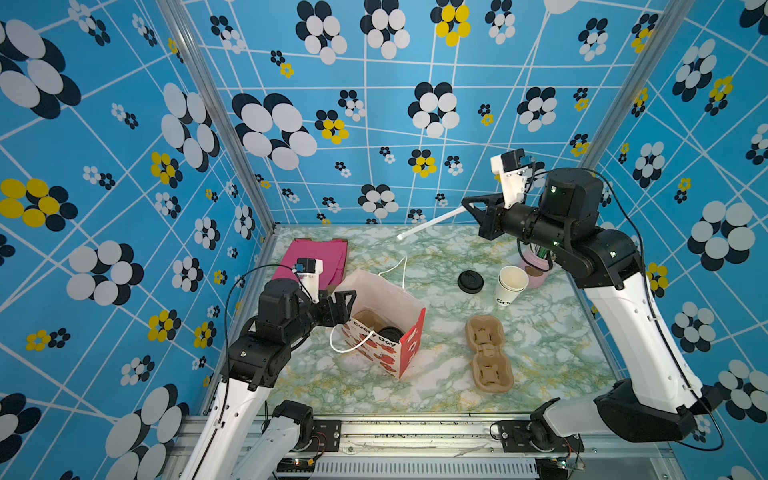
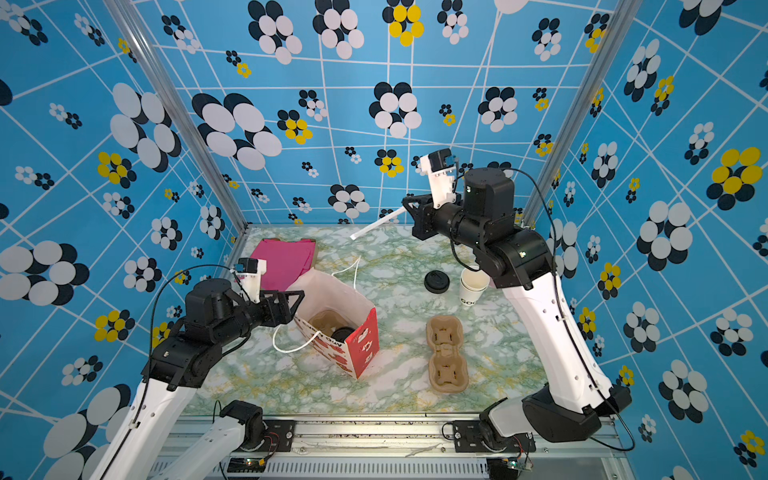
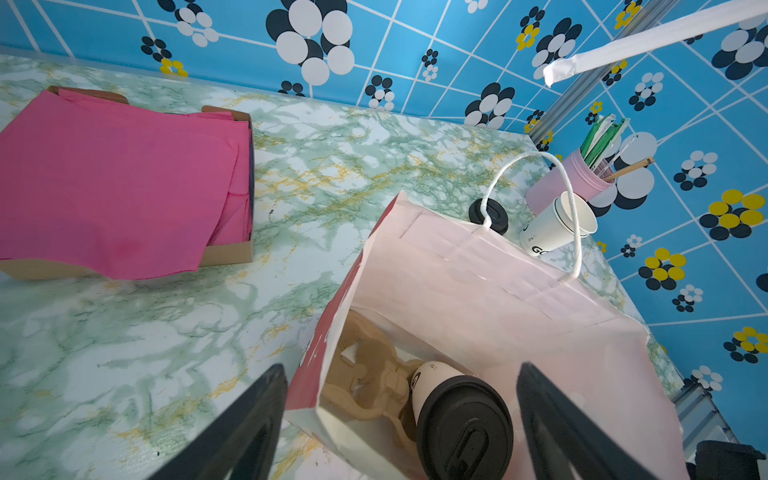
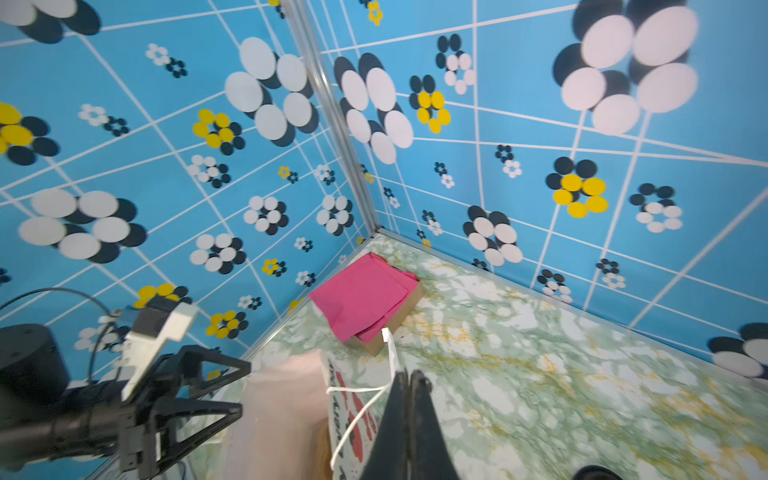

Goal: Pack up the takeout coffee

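My right gripper should keep carrying the straw until its end stands inside next to the cup, as the straw's loose end (image 1: 401, 237) points toward the paper bag's clear opening (image 1: 382, 308).
The takeout coffee (image 3: 461, 419), a white cup with black lettering and a black sip lid, sits in a brown pulp carrier (image 3: 365, 374) inside the red-and-white paper bag (image 1: 409, 345) (image 2: 365, 340). Its lid (image 1: 390, 333) (image 2: 343, 333) shows through the bag's mouth in both top views. My left gripper (image 1: 349, 307) (image 2: 297, 305) (image 3: 401, 368) hovers open at the bag's mouth, with its fingers on either side of the cup and apart from it. My right gripper (image 1: 467, 204) (image 2: 406, 202) (image 4: 409, 374) is raised high above the table, shut on a long white wrapped straw (image 1: 428, 224) (image 4: 388, 340).
A loose black lid (image 1: 470, 281) and stacked lidless white cups (image 1: 510, 284) stand at the back right, beside a pink holder (image 1: 536, 270) with straws. A second pulp carrier (image 1: 488, 353) lies right of the bag. A box with pink napkins (image 1: 316, 257) sits at the back left.
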Tool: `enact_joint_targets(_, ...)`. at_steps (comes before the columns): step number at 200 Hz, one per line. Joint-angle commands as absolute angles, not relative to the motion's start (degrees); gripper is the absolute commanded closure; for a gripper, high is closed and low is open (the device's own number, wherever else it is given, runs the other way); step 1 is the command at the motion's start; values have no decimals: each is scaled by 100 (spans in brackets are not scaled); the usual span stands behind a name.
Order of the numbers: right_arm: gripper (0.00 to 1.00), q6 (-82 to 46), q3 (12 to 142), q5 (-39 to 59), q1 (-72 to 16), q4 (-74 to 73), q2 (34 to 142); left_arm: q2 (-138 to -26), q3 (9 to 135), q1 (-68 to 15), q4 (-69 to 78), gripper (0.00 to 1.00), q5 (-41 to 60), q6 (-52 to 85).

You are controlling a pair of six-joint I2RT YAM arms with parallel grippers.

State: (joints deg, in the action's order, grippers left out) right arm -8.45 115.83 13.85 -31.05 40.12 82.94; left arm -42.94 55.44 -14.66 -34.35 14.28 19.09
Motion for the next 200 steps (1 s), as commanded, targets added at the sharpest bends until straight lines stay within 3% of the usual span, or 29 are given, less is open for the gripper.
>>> enact_joint_targets(1, 100, -925, 11860, 1857, -3414, 4001, 8331, -4241, 5534, -1459, -3454, 11, 1356, 1987)
enact_joint_targets(75, 100, -122, 11841, 1898, -4412, 4821, 8489, -4263, 5525, -1457, -3436, 5, 1293, 1998)
enact_joint_targets(200, 100, 266, 10934, 1123, -4789, 4914, 8839, -4245, 5450, -1454, -3349, 1, 1077, 2048)
